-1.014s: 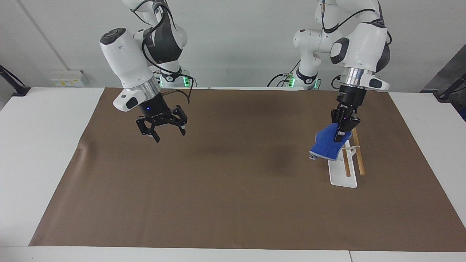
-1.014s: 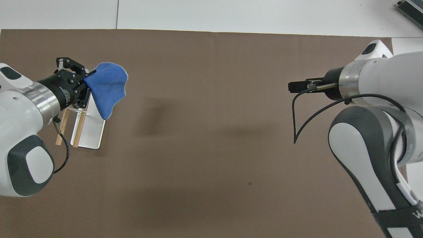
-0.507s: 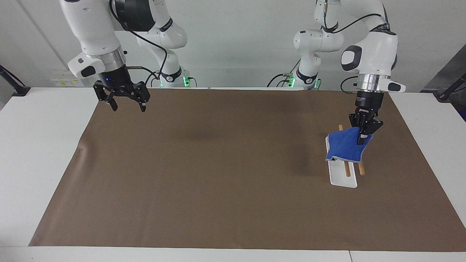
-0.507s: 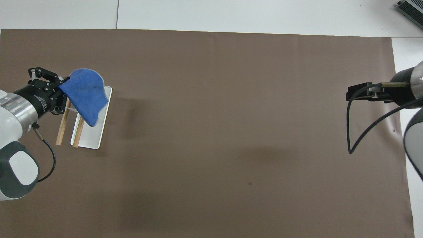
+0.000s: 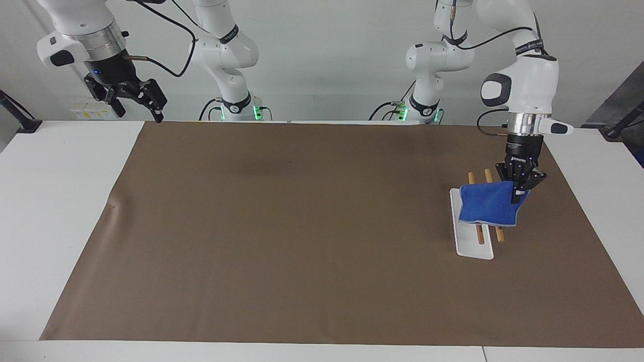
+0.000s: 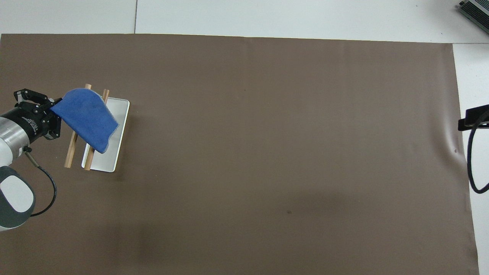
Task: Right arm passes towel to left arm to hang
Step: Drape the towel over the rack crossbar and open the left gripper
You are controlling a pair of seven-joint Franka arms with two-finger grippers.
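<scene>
My left gripper has the blue towel across both wooden rods, so it should keep pulling away from the white base until the towel is straight, and then let go.
The blue towel (image 5: 489, 210) (image 6: 88, 118) hangs by one corner from my left gripper (image 5: 518, 195) (image 6: 54, 110), which is shut on it. It drapes across the middle of the two wooden rods (image 5: 480, 236) (image 6: 69, 156) of a small rack. The rack's white base (image 5: 473, 249) (image 6: 109, 158) lies toward the left arm's end of the table. I cannot tell whether the cloth rests on the rods. My right gripper (image 5: 137, 108) is open and holds nothing, raised high over the table's edge at the right arm's end. Only a black part of the right arm (image 6: 473, 117) shows in the overhead view.
A brown mat (image 5: 302, 226) (image 6: 267, 133) covers most of the white table (image 5: 65, 201). A black cable (image 6: 471, 160) loops down from the right arm's wrist at the mat's edge.
The left gripper has carried the towel across the rack toward the left arm's end and lowered it over the rods. The right arm has risen and drawn back toward its own end, still open.
</scene>
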